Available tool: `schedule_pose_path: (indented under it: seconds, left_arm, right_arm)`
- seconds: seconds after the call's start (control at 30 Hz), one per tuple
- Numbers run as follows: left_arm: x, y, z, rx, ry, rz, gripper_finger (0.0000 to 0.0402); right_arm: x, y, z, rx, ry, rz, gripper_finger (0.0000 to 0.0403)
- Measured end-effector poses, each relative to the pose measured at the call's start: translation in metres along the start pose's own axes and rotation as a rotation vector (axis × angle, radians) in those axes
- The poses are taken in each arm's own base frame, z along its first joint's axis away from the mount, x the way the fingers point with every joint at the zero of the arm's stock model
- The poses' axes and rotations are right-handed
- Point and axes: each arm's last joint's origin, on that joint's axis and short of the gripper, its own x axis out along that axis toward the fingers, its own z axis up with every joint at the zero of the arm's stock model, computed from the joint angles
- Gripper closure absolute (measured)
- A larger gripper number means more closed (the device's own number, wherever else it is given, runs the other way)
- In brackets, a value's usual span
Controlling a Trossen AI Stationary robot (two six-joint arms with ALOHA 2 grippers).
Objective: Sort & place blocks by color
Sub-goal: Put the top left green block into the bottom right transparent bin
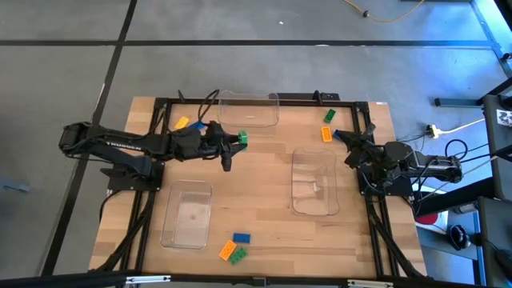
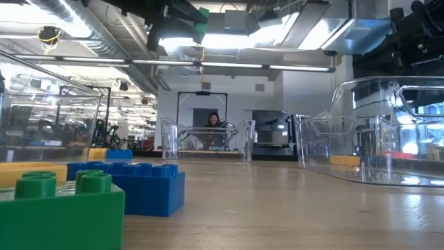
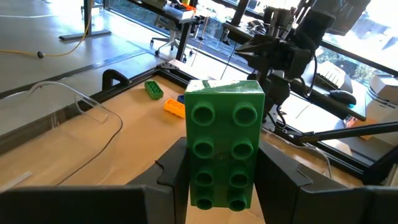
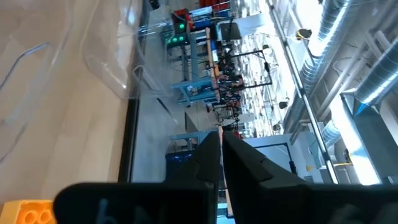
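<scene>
I need to turn my right gripper inward, open it and take the block's loose end (image 3: 225, 87), because my right gripper is closed and faces away from my left gripper's green block (image 1: 243, 137).
My left gripper (image 1: 237, 141) reaches over the table's middle, just near of the far clear tray (image 1: 249, 120), and is shut on a green studded block (image 3: 224, 146), which also shows high in the low view as the green block (image 2: 200, 21). My right gripper (image 4: 221, 152) is shut and empty at the right, beside an orange block (image 1: 326, 134) and a green block (image 1: 329, 116) that lie flat on the table. A yellow block (image 1: 182, 123) and a blue block (image 1: 195, 127) lie by the left arm. Near the front edge lie blue (image 1: 241, 238), orange (image 1: 227, 250) and green (image 1: 238, 256) blocks. My left gripper pinches the green block between its two fingers (image 3: 176, 169), one on each long side (image 3: 190, 186) at the lower end. The fingers run across the upright block, coming level from the table's left. The block is lifted clear, studded face toward the wrist camera.
Two more clear trays rest on the wood: one on the right (image 1: 314, 200), one at the near left (image 1: 186, 228). A black frame (image 1: 264, 99) borders the table. Bare wood lies between the trays. A person (image 2: 212, 123) sits far behind the table.
</scene>
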Motion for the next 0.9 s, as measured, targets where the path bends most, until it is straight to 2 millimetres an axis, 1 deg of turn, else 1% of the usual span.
schedule_pose_path:
  seconds: [0.1, 0.17, 0.2, 0.33, 0.43, 0.5, 0.6, 0.67, 0.77, 0.9]
  left_arm:
    - [0.0, 0.0, 0.0, 0.002, 0.003, 0.001, 0.0275]
    - [0.0, 0.0, 0.0, 0.002, 0.004, 0.001, 0.0275]
    - [0.0, 0.0, 0.0, 0.002, 0.004, 0.002, 0.0275]
    - [0.0, 0.0, 0.0, 0.006, 0.006, 0.002, 0.0275]
    - [0.0, 0.0, 0.0, 0.027, 0.006, 0.002, 0.0275]
    - [-0.001, 0.0, 0.0, 0.03, 0.005, 0.004, 0.0275]
    - [-0.002, 0.002, 0.003, 0.049, -0.005, 0.011, 0.0275]
    - [-0.001, 0.004, 0.003, 0.059, -0.002, 0.021, 0.0275]
    - [-0.004, 0.006, 0.008, 0.063, -0.023, 0.014, 0.0275]
    - [-0.006, 0.009, 0.01, 0.073, -0.019, 0.027, 0.0275]
  right_arm:
    - [0.0, 0.0, 0.0, 0.003, -0.001, -0.004, 0.0379]
    - [0.0, 0.0, 0.001, 0.035, -0.039, 0.009, 0.0379]
    - [0.0, 0.001, 0.003, 0.101, -0.086, 0.027, 0.0379]
    - [-0.001, 0.003, 0.01, 0.487, -0.301, 0.17, 0.0379]
    - [-0.004, 0.002, 0.016, 0.709, -0.474, 0.316, 0.0379]
    - [-0.006, -0.002, 0.021, 0.86, -0.6, 0.415, 0.0379]
    - [-0.01, -0.015, 0.027, 1.118, -0.774, 0.512, 0.0379]
    - [-0.014, -0.027, 0.029, 1.254, -0.891, 0.514, 0.0379]
    - [-0.022, -0.048, 0.028, 1.436, -1.086, 0.469, 0.0379]
    - [-0.036, -0.071, 0.021, 1.591, -1.332, 0.34, 0.0379]
